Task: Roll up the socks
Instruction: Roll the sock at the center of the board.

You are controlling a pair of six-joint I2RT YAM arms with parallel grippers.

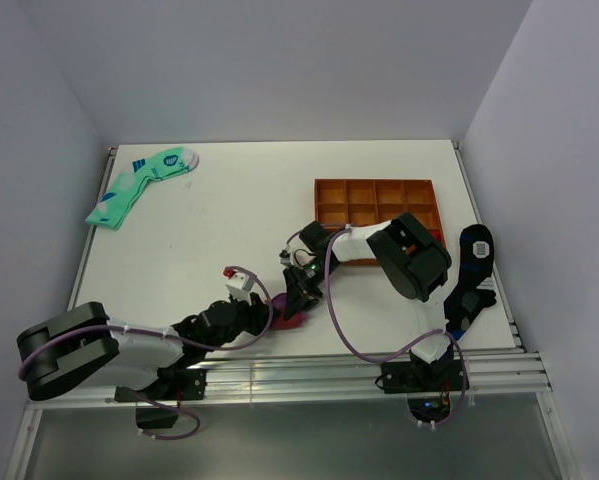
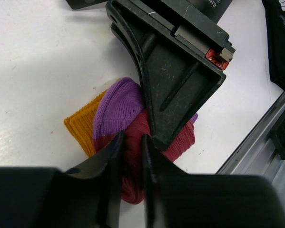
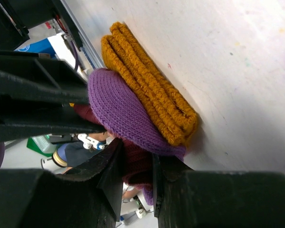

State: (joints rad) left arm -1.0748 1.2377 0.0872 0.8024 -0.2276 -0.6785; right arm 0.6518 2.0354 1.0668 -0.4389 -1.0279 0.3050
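The maroon fold [image 2: 135, 137] is pinched by both my grippers close together, so my left gripper should keep the socks still while my right gripper opens wide around their maroon body [image 1: 289, 320].
The socks [image 2: 118, 107] lie folded into a thick bundle near the table's front edge: maroon body, purple toe, orange-mustard cuff [image 3: 147, 90] against the white surface. My left gripper [image 2: 132, 138] is shut on the maroon fold from the near-left side. Reaching in from the other side, my right gripper [image 3: 136, 154] is shut on the maroon part under the purple toe. In the top view the socks [image 1: 289, 312] show only as a small maroon and purple patch between the left gripper [image 1: 267, 312] and the right gripper [image 1: 301, 290].
An orange compartment tray [image 1: 319, 205] stands behind the right arm. Mint-green socks [image 1: 139, 187] lie at the far left. A black sock with blue patches [image 1: 471, 270] lies by the right edge. A small white piece is part of the left gripper. Metal rails [image 1: 329, 375] run along the front.
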